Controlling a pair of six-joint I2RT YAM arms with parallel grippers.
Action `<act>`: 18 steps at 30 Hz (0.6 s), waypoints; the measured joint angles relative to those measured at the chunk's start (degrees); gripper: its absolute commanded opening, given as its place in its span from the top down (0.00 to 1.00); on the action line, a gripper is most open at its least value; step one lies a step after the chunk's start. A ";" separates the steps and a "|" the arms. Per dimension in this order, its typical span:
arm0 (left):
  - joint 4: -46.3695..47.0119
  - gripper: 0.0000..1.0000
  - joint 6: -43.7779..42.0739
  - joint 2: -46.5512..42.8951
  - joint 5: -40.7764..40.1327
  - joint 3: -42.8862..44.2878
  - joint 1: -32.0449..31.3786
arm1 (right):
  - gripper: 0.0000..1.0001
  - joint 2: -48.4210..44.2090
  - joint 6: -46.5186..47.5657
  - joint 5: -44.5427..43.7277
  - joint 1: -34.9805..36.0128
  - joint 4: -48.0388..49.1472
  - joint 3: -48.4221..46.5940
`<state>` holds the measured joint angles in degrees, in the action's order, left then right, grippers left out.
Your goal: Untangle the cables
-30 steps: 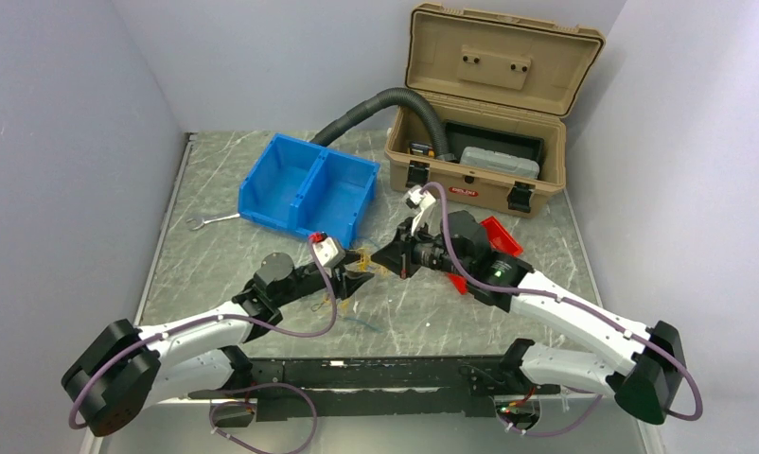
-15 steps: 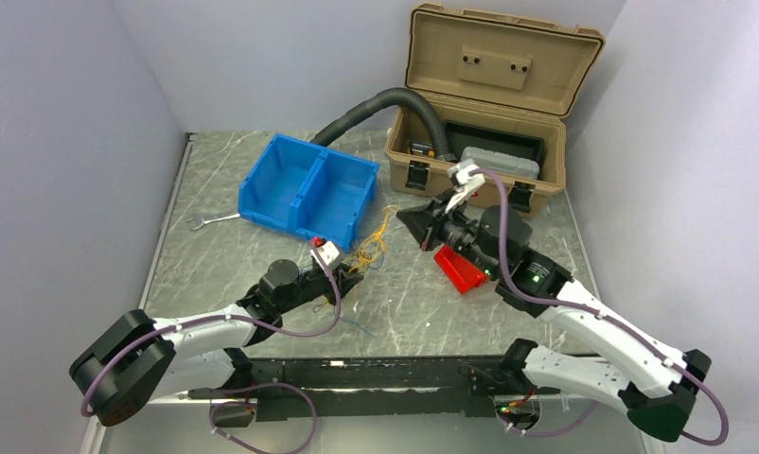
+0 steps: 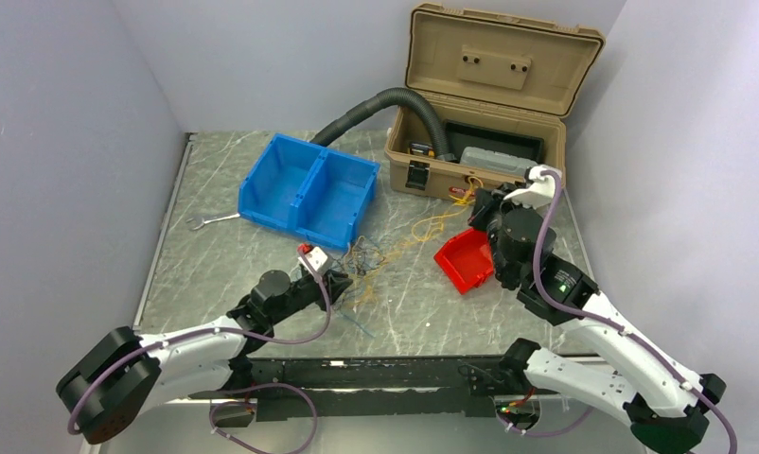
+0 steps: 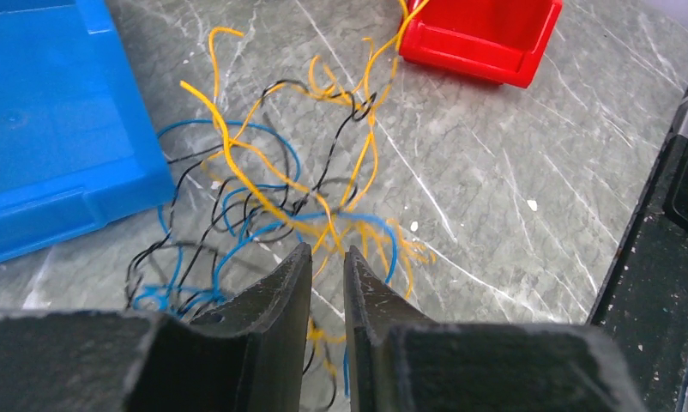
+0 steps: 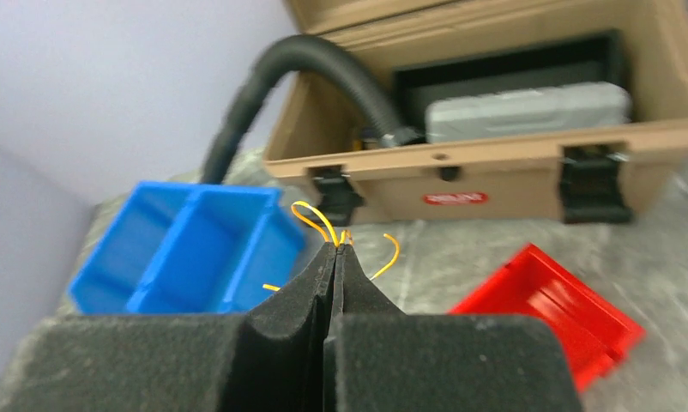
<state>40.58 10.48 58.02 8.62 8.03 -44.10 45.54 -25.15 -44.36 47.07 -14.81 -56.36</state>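
Next, I bring the yellow loops (image 3: pixel 476 180) back and pass them to my left gripper, because the yellow wire in my right gripper still winds through the black wire (image 4: pixel 360 109).
The cables (image 3: pixel 364 255) are a loose tangle of thin yellow, blue and black wires on the marble table, just ahead of my left gripper (image 3: pixel 345 280). In the left wrist view the tangle (image 4: pixel 272 197) spreads beyond the gripper (image 4: pixel 328 251). Its jaws stand a narrow gap apart with strands running through the gap. My right gripper (image 3: pixel 474 196) is raised near the toolbox front, shut on a yellow wire (image 3: pixel 432 224) that stretches back to the tangle. In the right wrist view the gripper (image 5: pixel 337 246) pinches yellow loops (image 5: pixel 315 216) at its tips.
A blue two-part bin (image 3: pixel 309 189) lies behind the tangle. A small red bin (image 3: pixel 466 260) sits under the right arm. An open tan toolbox (image 3: pixel 432 175) with a black corrugated hose (image 3: pixel 376 106) stands at the back. A wrench (image 3: pixel 210 220) lies far left. A loose blue wire (image 3: pixel 357 322) lies near the front.
My right gripper has swung right and back toward the toolbox, drawing a yellow wire out. My left gripper has pulled back left, and the tangle now lies lower and more spread.
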 measured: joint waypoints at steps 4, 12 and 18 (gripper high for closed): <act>-3.06 0.77 0.85 -3.58 -2.60 -0.42 0.00 | 1.00 0.15 -4.79 -7.02 -2.12 -5.77 0.31; -11.30 0.73 2.95 -16.59 -15.15 -2.64 0.02 | 1.00 0.63 -10.36 -10.16 -4.96 -12.50 2.32; -15.45 0.45 1.66 -18.64 -13.99 -1.88 0.00 | 1.00 4.02 -10.16 -2.14 -5.09 -12.52 4.57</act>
<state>25.12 12.14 39.38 -5.37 6.15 -44.10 49.56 -35.31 -46.50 41.98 -27.33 -51.79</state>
